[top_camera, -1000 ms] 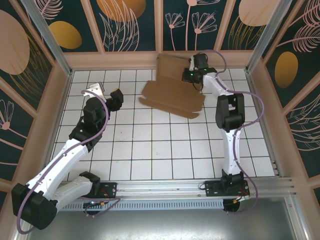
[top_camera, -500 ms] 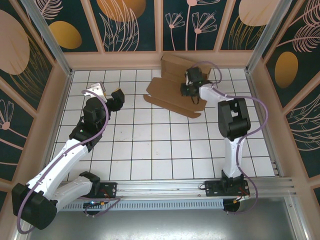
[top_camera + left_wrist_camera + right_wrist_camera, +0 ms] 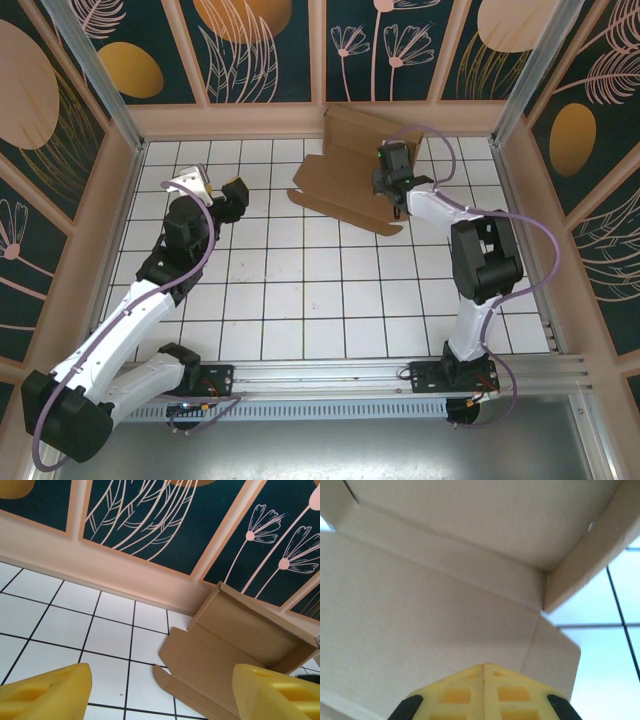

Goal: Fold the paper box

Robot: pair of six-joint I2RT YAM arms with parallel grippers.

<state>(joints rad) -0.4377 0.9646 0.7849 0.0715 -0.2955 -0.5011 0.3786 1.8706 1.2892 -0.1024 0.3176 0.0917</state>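
Note:
I should keep turning the box with my right gripper, its fingers shut on the flat cardboard (image 3: 358, 182) and open tiles (image 3: 325, 245) ahead, until the box's rear panel swings away from the back wall.
The paper box (image 3: 335, 185) is a brown die-cut sheet lying at the back of the tiled floor. Its rear panel (image 3: 355, 132) stands up against the back wall. My right gripper (image 3: 388, 172) is above the box's right part, shut, with the yellow fingertips (image 3: 492, 672) pressed together over the flat cardboard (image 3: 420, 610) just ahead of the raised rear panel and a side flap (image 3: 580, 560). My left gripper (image 3: 212, 186) hovers open about two tiles to the left of the box. In the left wrist view the box (image 3: 215, 655) lies ahead to the right, mostly beyond the right yellow finger.
The pen's back wall (image 3: 230, 120) runs directly behind the box, and side walls close in left and right. White tiled floor (image 3: 330, 290) stretches between the box and the arm bases at the near rail (image 3: 330, 375).
My right gripper has come away from the back wall and is now above the box. The rear panel was already up against the wall, and the sheet has shifted slightly right. The left arm has barely moved.

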